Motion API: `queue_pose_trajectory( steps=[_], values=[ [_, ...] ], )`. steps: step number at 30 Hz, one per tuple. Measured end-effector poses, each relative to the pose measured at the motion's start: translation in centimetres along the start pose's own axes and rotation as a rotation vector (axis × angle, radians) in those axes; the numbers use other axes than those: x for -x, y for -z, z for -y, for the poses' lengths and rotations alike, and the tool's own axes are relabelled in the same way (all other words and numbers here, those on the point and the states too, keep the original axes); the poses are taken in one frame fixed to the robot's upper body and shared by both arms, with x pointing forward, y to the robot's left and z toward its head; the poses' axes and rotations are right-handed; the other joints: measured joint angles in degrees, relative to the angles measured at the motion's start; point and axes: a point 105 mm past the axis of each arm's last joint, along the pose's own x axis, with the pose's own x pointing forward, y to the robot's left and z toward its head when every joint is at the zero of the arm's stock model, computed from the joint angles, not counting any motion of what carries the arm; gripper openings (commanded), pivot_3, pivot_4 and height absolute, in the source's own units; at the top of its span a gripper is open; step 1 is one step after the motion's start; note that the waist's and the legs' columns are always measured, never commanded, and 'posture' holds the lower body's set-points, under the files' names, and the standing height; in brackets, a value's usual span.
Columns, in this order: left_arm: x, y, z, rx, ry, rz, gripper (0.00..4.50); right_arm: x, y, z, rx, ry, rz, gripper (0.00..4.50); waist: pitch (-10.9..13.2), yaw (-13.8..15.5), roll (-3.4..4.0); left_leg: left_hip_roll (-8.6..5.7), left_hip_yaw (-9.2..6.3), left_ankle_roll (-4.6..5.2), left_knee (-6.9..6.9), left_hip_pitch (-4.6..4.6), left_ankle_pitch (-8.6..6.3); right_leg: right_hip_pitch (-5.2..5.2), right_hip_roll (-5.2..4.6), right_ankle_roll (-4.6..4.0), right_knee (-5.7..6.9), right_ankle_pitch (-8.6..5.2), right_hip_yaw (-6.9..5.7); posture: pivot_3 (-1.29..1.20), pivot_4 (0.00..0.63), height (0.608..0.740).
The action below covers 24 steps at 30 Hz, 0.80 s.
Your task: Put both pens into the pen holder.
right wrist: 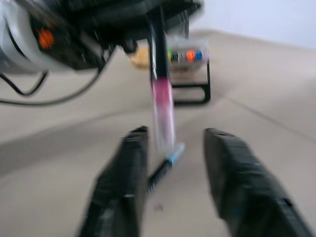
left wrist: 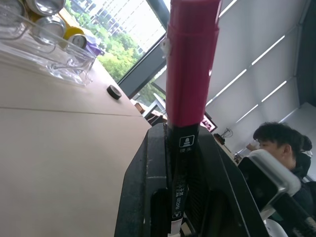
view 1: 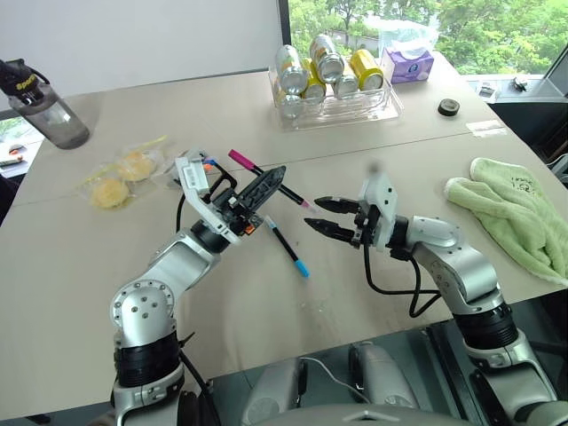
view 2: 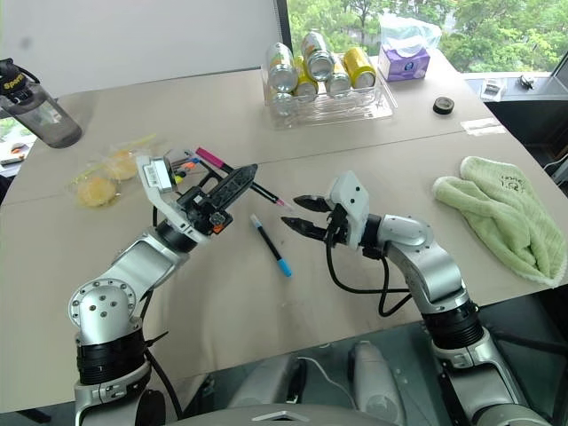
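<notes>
The pink pen's loose end points toward the robot's right gripper and away from the pen holder, so next the left gripper swings left and outward and lowers that end in.
My left gripper is shut on the pen with the magenta-pink end and holds it slanted above the table. The left wrist view shows its barrel clamped between the fingers. My right gripper stands open just to the right of that pen's other end, which hangs free in front of the fingers in the right wrist view. The pen with the light-blue end lies flat on the table between the two grippers. The pen holder, black with coloured bits, sits behind my left gripper, mostly hidden.
A clear tray of drink cans stands at the back, with a tissue pack beside it. A green cloth lies at the right, snack bags and a water bottle at the left. A person sits beyond the table.
</notes>
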Motion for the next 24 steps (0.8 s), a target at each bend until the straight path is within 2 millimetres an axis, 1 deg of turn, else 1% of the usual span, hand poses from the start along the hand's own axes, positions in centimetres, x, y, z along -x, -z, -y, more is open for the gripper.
queue_pose_trajectory(
  steps=[1, 2, 4, 5, 6, 7, 8, 10, 12, 14, 16, 17, 18, 20, 21, 24],
  values=[
    [-0.2, 0.0, 0.0, -0.021, -0.006, -0.012, 0.00, 0.1, 0.2, 0.1, -0.004, 0.009, -0.010, 2.60, 0.0, 0.0, 0.00, 0.00, 0.00, 0.00, 0.00, 0.00, 0.00, 0.00, 0.00, 0.00, 0.00, 0.00, 0.00, 0.00, 0.150, 0.739],
    [-0.7, 0.2, -0.2, -0.103, -0.037, -0.056, 0.00, 1.0, 0.5, 0.9, -0.015, 0.051, -0.033, 2.60, 0.0, 0.2, 0.00, -0.03, -0.01, 0.00, 0.00, -0.01, 0.00, 0.02, -0.01, 0.00, 0.00, 0.00, -0.02, 0.00, 0.150, 0.739],
    [-0.8, -0.2, -0.8, -0.239, -0.091, -0.091, 0.00, 2.7, 0.4, 2.3, -0.014, 0.113, -0.036, 2.60, 0.0, 0.2, 0.00, -0.10, 0.00, 0.01, 0.00, -0.01, 0.00, 0.02, -0.02, 0.00, -0.01, 0.00, 0.01, 0.00, 0.150, 0.739],
    [-0.9, -0.2, -0.9, -0.286, -0.105, -0.102, 0.00, 3.1, 0.3, 2.6, -0.014, 0.129, -0.035, 2.60, 0.0, 0.2, -0.01, -0.10, 0.00, 0.01, 0.00, -0.02, 0.00, 0.01, -0.02, 0.00, -0.03, 0.00, 0.01, 0.00, 0.150, 0.739],
    [-1.0, -0.4, -1.4, -0.394, -0.133, -0.127, 0.00, 4.0, 0.1, 3.2, -0.013, 0.154, -0.031, 2.60, 0.0, 0.2, -0.01, -0.11, 0.02, 0.01, -0.02, -0.01, 0.00, 0.01, -0.02, 0.00, -0.04, 0.00, 0.02, 0.00, 0.150, 0.739],
    [-1.2, -0.9, -1.9, -0.599, -0.175, -0.156, 0.00, 5.4, -0.2, 3.7, -0.030, 0.169, -0.025, 2.60, 0.0, 0.2, 0.00, -0.11, 0.03, 0.01, -0.10, 0.00, 0.00, 0.01, -0.02, 0.00, -0.08, 0.00, 0.03, 0.00, 0.150, 0.739],
    [-1.9, -1.8, -1.7, -0.805, -0.186, -0.148, 0.00, 6.7, -0.4, 3.5, -0.059, 0.146, -0.020, 2.60, 0.0, 0.4, -0.01, -0.10, -0.02, 0.01, -0.10, -0.06, 0.00, -0.01, -0.03, 0.00, -0.10, 0.00, -0.02, 0.00, 0.150, 0.739],
    [-2.7, -3.4, -1.0, -1.013, -0.184, -0.105, 0.00, 7.7, -1.2, 3.4, -0.074, 0.115, -0.002, 2.60, 0.0, 0.3, 0.00, -0.06, 0.00, 0.01, -0.13, -0.05, 0.00, -0.01, -0.03, 0.00, -0.16, 0.00, 0.01, 0.00, 0.150, 0.739],
    [-3.6, -4.6, 0.0, -1.275, -0.166, -0.092, 0.00, 8.9, -2.2, 3.5, -0.061, 0.101, 0.007, 2.60, 0.0, 0.2, 0.01, -0.07, 0.06, 0.02, -0.19, -0.04, 0.00, -0.01, -0.04, 0.00, -0.18, 0.00, 0.05, 0.00, 0.150, 0.739],
    [-3.6, -4.9, 0.0, -1.435, -0.169, -0.093, 0.00, 10.1, -3.1, 4.0, -0.036, 0.123, 0.017, 2.60, 0.0, 0.0, 0.01, -0.04, 0.14, 0.02, -0.26, 0.03, -0.01, -0.01, -0.04, 0.00, -0.18, 0.00, 0.14, 0.00, 0.150, 0.739],
    [-3.5, -4.4, -0.9, -1.532, -0.180, -0.136, 0.00, 10.5, -3.5, 4.1, -0.027, 0.127, 0.026, 2.60, 0.0, 0.0, 0.00, 0.02, 0.14, 0.02, -0.27, 0.02, -0.01, -0.02, -0.01, 0.00, -0.18, 0.00, 0.12, 0.00, 0.150, 0.739],
    [-3.1, -4.2, -1.9, -1.656, -0.207, -0.198, 0.00, 10.7, -3.5, 4.0, -0.029, 0.118, 0.028, 2.60, 0.0, 0.0, 0.00, 0.03, 0.14, 0.02, -0.28, 0.01, -0.01, -0.04, 0.00, 0.00, -0.18, 0.00, 0.12, 0.00, 0.150, 0.739],
    [-2.8, -4.4, -2.5, -1.734, -0.238, -0.227, 0.00, 10.8, -3.6, 3.9, -0.033, 0.110, 0.031, 2.60, 0.0, 0.1, -0.01, 0.03, 0.13, 0.03, -0.25, -0.05, 0.00, -0.06, -0.01, 0.01, -0.16, 0.00, 0.11, 0.00, 0.150, 0.739],
    [-2.4, -5.3, -3.0, -1.859, -0.300, -0.243, 0.00, 11.0, -3.8, 3.8, -0.046, 0.095, 0.043, 2.60, 0.0, 0.1, -0.01, 0.01, 0.13, 0.04, -0.21, -0.08, -0.01, -0.07, -0.03, 0.01, -0.16, 0.00, 0.10, 0.00, 0.150, 0.739],
    [-2.4, -5.6, -3.0, -1.887, -0.312, -0.241, 0.00, 11.0, -3.9, 3.8, -0.053, 0.090, 0.049, 2.60, 0.0, 0.2, -0.01, 0.00, 0.13, 0.05, -0.20, -0.09, -0.01, -0.07, -0.05, 0.02, -0.17, 0.01, 0.10, 0.00, 0.150, 0.739],
    [-2.2, -5.5, -3.0, -1.973, -0.309, -0.249, 0.00, 10.9, -4.4, 3.6, -0.077, 0.067, 0.069, 2.60, 0.0, 0.4, -0.01, 0.00, 0.11, 0.06, -0.19, -0.12, -0.02, -0.08, -0.06, 0.02, -0.17, 0.01, 0.08, 0.00, 0.150, 0.739]
  ],
)
